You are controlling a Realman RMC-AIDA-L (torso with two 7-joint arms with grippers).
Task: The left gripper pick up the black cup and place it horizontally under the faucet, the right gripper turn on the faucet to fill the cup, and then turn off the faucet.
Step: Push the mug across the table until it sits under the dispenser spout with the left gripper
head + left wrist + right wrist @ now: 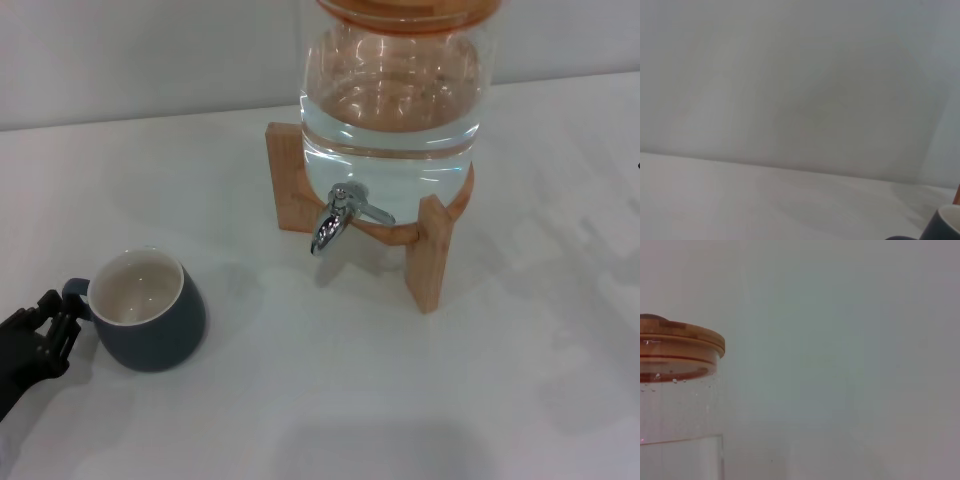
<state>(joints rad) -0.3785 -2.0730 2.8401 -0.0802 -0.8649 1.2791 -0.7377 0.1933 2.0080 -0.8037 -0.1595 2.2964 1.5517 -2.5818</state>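
I should open, turn the wrist and close deeper around the handle (pixel 76 288), since my left gripper's fingers touch just the near edge of the black cup's handle (pixel 82 311).
The black cup (pixel 150 315) stands upright on the white table at the front left, its cream inside empty and its handle pointing left. My left gripper (pixel 56 322) is low at the left edge, right at the handle, its knobbly fingers only a little apart. A sliver of the cup's rim also shows in the left wrist view (pixel 945 226). The chrome faucet (pixel 338 218) sticks out of the glass water jar (pixel 390 110), spout down, with nothing under it. My right gripper is out of view.
The jar sits on a wooden stand (pixel 430 258) at the back centre, about half full of water. Its wooden lid shows in the right wrist view (pixel 677 347). A pale wall runs behind the white table (pixel 330 400).
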